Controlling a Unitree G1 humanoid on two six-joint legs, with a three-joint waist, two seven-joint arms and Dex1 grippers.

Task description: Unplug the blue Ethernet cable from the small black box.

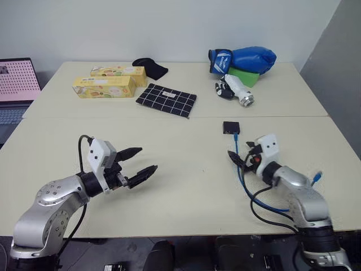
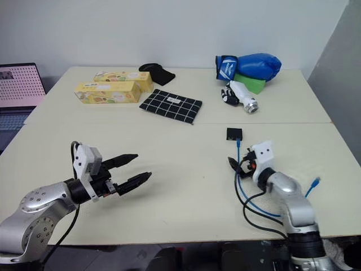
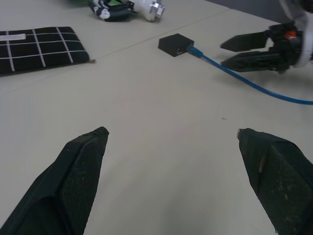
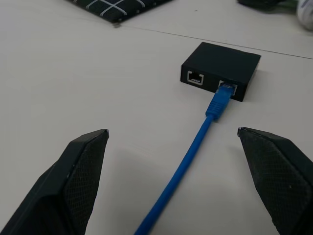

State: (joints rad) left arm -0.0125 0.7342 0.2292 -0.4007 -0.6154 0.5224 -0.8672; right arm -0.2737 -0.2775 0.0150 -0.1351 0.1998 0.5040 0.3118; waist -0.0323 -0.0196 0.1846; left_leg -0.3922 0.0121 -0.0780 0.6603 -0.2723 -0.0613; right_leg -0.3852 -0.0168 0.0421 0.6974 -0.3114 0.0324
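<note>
The blue Ethernet cable (image 4: 179,173) lies between the right gripper's open fingers, so the robot should keep moving toward the cable's plug (image 1: 236,136) until those fingers close just behind it.
The small black box (image 1: 230,127) lies flat on the cream table right of centre. The blue Ethernet cable (image 1: 246,189) is plugged into one of two ports on the box's near side (image 4: 222,66); it runs back past my right arm, and its free end (image 1: 317,177) lies near the right edge. My right gripper (image 1: 240,153) stands open just short of the box, with the cable (image 4: 195,147) running between its fingers and not touching them. My left gripper (image 1: 148,159) is open and empty over bare table at the left, pointing toward the box (image 3: 175,44).
Across the table's seam lie a black grid-patterned cloth (image 1: 166,100), two yellow cartons (image 1: 104,86), a black rounded pad (image 1: 150,68), a blue boxing glove (image 1: 245,59) and a white-and-black tool (image 1: 237,90). A laptop (image 1: 17,84) stands at the far left.
</note>
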